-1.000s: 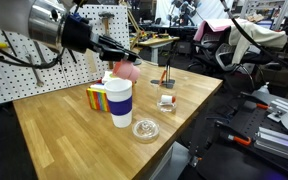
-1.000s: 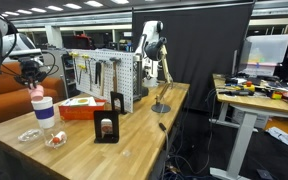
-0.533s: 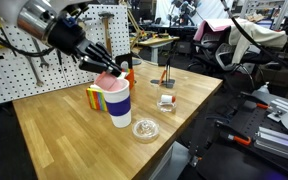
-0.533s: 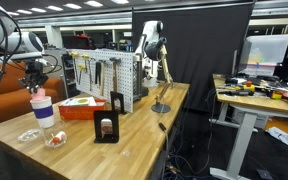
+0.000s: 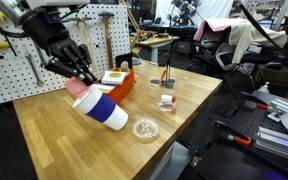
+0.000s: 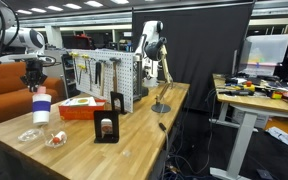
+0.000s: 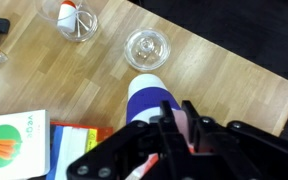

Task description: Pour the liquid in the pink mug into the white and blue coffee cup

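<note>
The pink mug (image 5: pixel 77 87) is tipping the white and blue coffee cup (image 5: pixel 102 108) over, so my gripper should turn the mug back until the cup stands and then lift the mug away.
My gripper (image 5: pixel 77 78) is shut on the pink mug (image 5: pixel 79 89), over the left part of the wooden table (image 5: pixel 54 140). In the wrist view the mug's pink wall (image 7: pixel 180 125) sits between the two black fingers. The white and blue coffee cup (image 5: pixel 106 110) no longer stands upright. It is tipped steeply, one end under the mug and the other end pointing at the glass dish (image 5: pixel 144 128). From the wrist the cup (image 7: pixel 149 103) stretches away toward that dish (image 7: pixel 147 47). In an exterior view the cup (image 6: pixel 42 108) shows just below the gripper (image 6: pixel 34 85). No liquid is visible.
A red box with a carrot picture (image 7: pixel 14 140) lies behind the cup, also seen as the red box (image 5: pixel 114 80). A small dish holding a jar (image 7: pixel 72 18) is near the glass dish. A pegboard (image 5: pixel 14 70) stands at the back, and a black holder (image 6: pixel 106 125) mid-table.
The gripper has swung left with the pink mug, from above the cup's lid to lower beside it. The cup has gone from upright to tipped over away from the glass dish.
</note>
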